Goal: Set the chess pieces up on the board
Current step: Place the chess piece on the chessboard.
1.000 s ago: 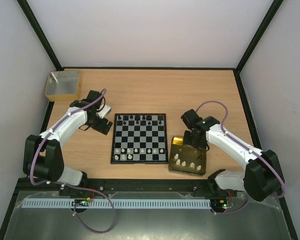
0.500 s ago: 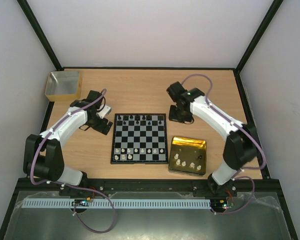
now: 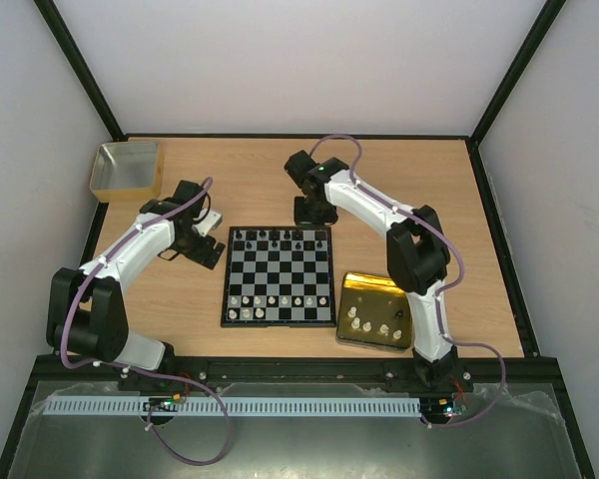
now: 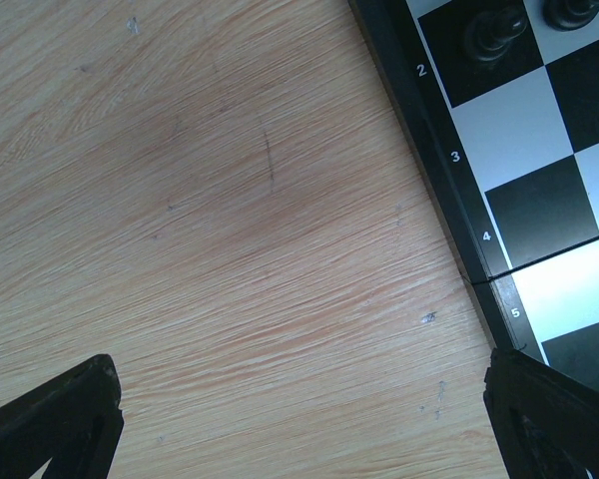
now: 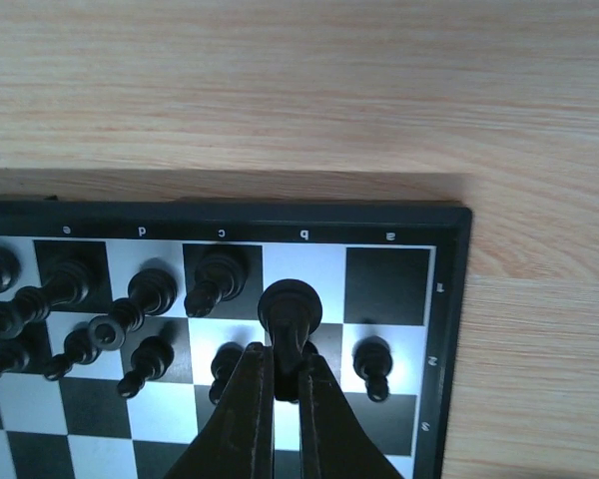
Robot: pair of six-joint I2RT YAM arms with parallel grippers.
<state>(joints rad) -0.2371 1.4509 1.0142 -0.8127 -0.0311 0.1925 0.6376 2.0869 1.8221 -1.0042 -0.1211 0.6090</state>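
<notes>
I should keep my right gripper lowering the black chess piece [image 5: 290, 305], which hangs base down over the empty white b square [image 5: 319, 267], until its base stands there, then release.
The board [image 3: 278, 276] lies mid-table with black pieces [image 3: 280, 238] along its far rows and white pieces [image 3: 272, 299] along its near rows. My right gripper [image 3: 314, 212] hovers over the board's far right corner. In the right wrist view it [image 5: 286, 371] is shut on a black chess piece [image 5: 291, 307], held above the b column next to standing black pieces [image 5: 215, 281]. My left gripper [image 3: 204, 245] is open and empty over bare wood, left of the board's edge [image 4: 459, 230]. Its fingertips [image 4: 60, 424] show at the bottom corners.
A gold tray [image 3: 377, 289] right of the board holds several white pieces [image 3: 369, 324]. A yellowish square box [image 3: 127, 168] stands at the far left corner. Black frame rails run along the table edges.
</notes>
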